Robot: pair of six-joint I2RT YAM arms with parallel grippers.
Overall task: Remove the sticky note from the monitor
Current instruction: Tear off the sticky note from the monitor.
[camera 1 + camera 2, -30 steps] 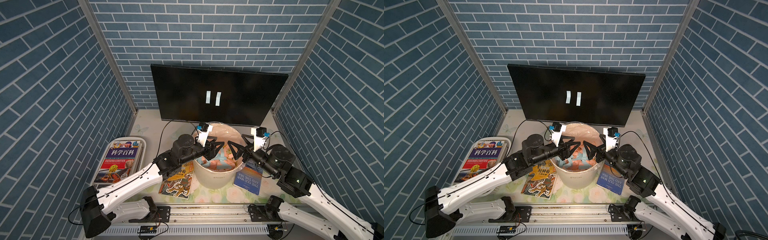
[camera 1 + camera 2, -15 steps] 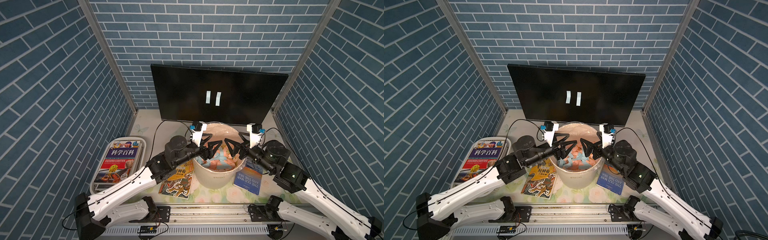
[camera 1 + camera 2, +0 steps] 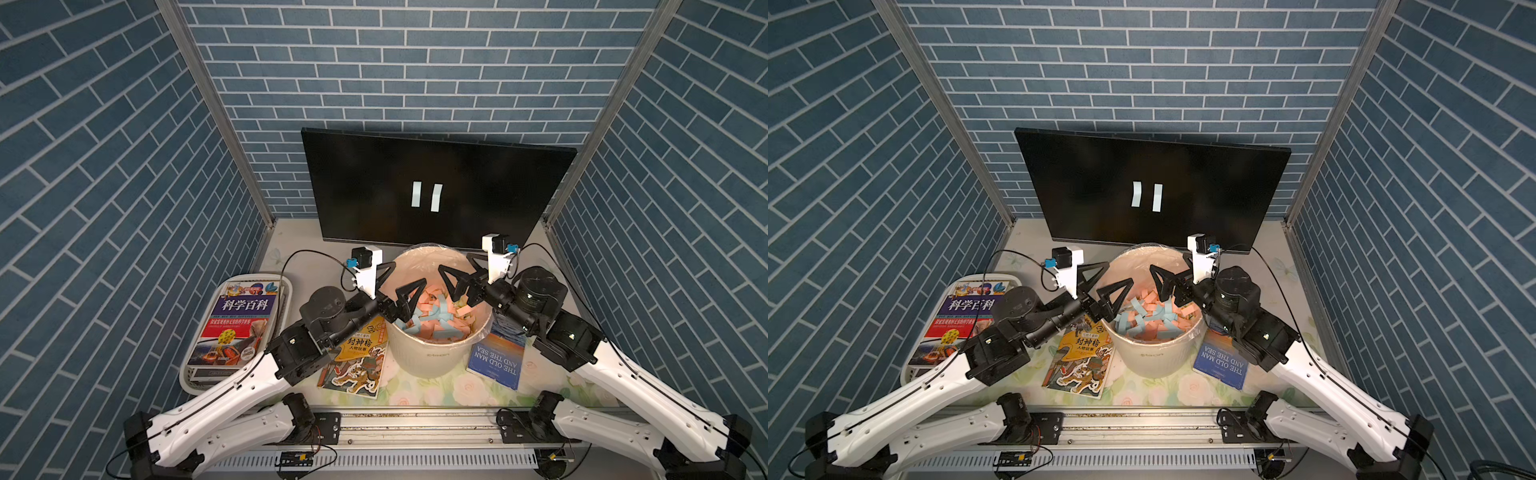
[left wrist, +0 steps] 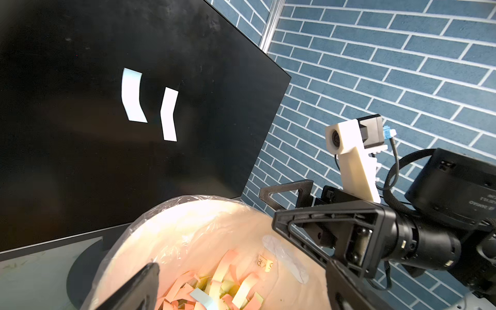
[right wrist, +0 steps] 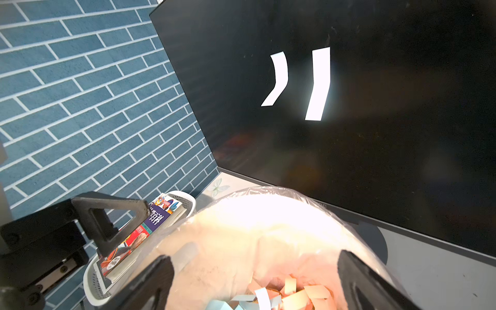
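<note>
Both of my grippers are crowded together over the bin (image 3: 429,276) below the sticky notes, so my left gripper should move back and my right gripper should pinch the nearer note's lower end (image 3: 435,208).
The black monitor (image 3: 490,187) stands at the back with two pale sticky notes, one (image 3: 416,194) beside the other (image 3: 436,198), stuck side by side near the middle of its screen. Both show in the wrist views, as note (image 4: 132,95) and note (image 5: 319,83). In front of the screen is a white lined bin (image 3: 432,353) holding several pink and blue notes. My left gripper (image 3: 405,278) hovers open over the bin's left side with nothing between its fingers. My right gripper (image 3: 454,264) hangs open and empty over the right side. Both grippers are well short of the screen.
A white tray (image 3: 286,286) holding a stack of books sits at the left. A yellow illustrated book (image 3: 357,353) lies left of the bin and a blue book (image 3: 494,361) lies right of it. Brick-patterned walls close in on three sides.
My left gripper's jaws have spread from partly open to wide over the bin. Both grippers have drifted slightly to the left. The two notes on the screen have not moved.
</note>
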